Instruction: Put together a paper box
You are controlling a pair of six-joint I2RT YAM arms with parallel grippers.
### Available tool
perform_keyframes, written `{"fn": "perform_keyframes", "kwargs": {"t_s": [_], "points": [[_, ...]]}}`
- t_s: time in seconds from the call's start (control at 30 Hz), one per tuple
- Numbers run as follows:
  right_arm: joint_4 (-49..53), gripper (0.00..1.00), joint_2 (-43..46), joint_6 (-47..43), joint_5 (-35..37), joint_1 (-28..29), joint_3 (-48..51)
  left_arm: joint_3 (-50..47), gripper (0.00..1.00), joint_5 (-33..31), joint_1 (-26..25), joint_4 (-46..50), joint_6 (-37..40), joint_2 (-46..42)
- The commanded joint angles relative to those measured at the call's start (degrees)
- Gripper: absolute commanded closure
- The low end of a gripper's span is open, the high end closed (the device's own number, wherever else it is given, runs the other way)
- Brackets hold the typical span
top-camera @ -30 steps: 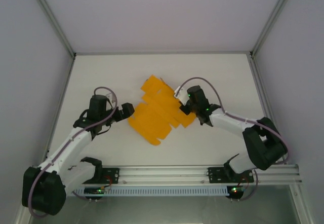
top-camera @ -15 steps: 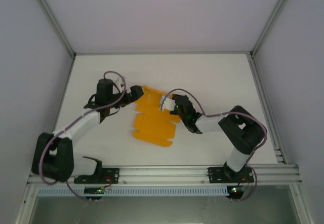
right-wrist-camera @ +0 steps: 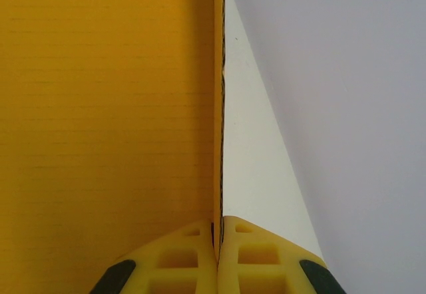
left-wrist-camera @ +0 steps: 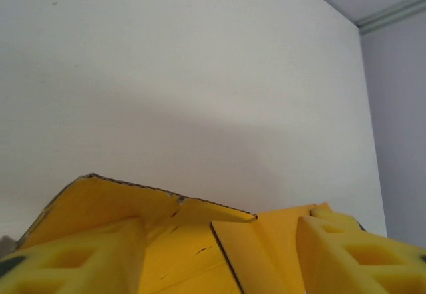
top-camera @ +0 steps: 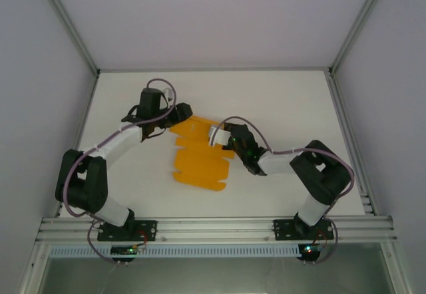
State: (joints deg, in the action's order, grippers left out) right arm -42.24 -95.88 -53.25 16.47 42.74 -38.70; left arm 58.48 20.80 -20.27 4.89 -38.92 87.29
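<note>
My left gripper's spread fingers are crowded by overlapping flaps (left-wrist-camera: 206,231) at the paper box's far corner, so next I move back and grip the sheet's side edge (top-camera: 177,144) closer to the middle.
The paper box (top-camera: 200,155) is an orange die-cut sheet lying mid-table, its far part lifted off the surface. My left gripper (top-camera: 184,113) is at the sheet's far left corner. In the left wrist view its yellow fingers (left-wrist-camera: 73,261) stand apart, with raised flaps of the paper box (left-wrist-camera: 166,207) between them; I cannot tell whether they press on the card. My right gripper (top-camera: 223,138) is at the sheet's right edge. In the right wrist view the right gripper (right-wrist-camera: 218,231) is shut on the thin edge of the paper box (right-wrist-camera: 106,108), which stands upright.
The white table (top-camera: 279,101) has free room on every side of the sheet. Grey walls (top-camera: 386,108) enclose it on the left, right and back. An aluminium rail (top-camera: 213,226) carrying both arm bases runs along the near edge.
My left arm has swung toward the far side, to the sheet's far left corner, and its jaws have narrowed. The sheet has turned and part of it has lifted. The right grip has held.
</note>
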Motion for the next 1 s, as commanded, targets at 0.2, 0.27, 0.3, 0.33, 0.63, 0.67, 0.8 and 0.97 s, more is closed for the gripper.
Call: {"fn": "perform_keyframes", "kwargs": {"t_s": [0.2, 0.27, 0.3, 0.33, 0.63, 0.67, 0.8, 0.97], "points": [[2.2, 1.0, 4.4, 4.2, -0.8, -0.4, -0.4, 1.3, 0.68, -7.8, -3.7, 10.8, 4.3, -1.0], [2.9, 1.0, 4.8, 4.8, -1.2, -0.6, -0.6, 1.0, 0.66, -7.7, -4.8, 10.8, 4.8, -1.6], [3.0, 1.0, 4.9, 4.8, -1.3, -0.5, -0.6, 0.8, 0.64, -7.5, -5.3, 10.3, 5.3, -1.9], [2.9, 1.0, 4.9, 4.8, -1.3, -0.5, -0.6, 0.7, 0.64, -7.2, -5.7, 9.7, 5.8, -2.1], [4.1, 1.0, 4.2, 4.7, -1.1, 0.9, -1.6, 3.9, 0.55, -5.9, -8.8, 6.1, 6.6, 0.4], [4.0, 1.0, 4.4, 5.0, -1.4, 0.9, -1.5, 4.0, 0.54, -5.9, -9.3, 5.2, 6.4, 0.6], [4.9, 1.0, 5.4, 7.4, -3.5, 1.0, -1.5, 2.4, 0.46, -5.9, -11.0, -1.4, 3.0, 1.0], [6.8, 1.0, 6.7, 9.0, -6.3, 1.3, -1.6, 0.3, 0.38, -6.1, -13.0, -11.7, -1.7, 1.2]]}}
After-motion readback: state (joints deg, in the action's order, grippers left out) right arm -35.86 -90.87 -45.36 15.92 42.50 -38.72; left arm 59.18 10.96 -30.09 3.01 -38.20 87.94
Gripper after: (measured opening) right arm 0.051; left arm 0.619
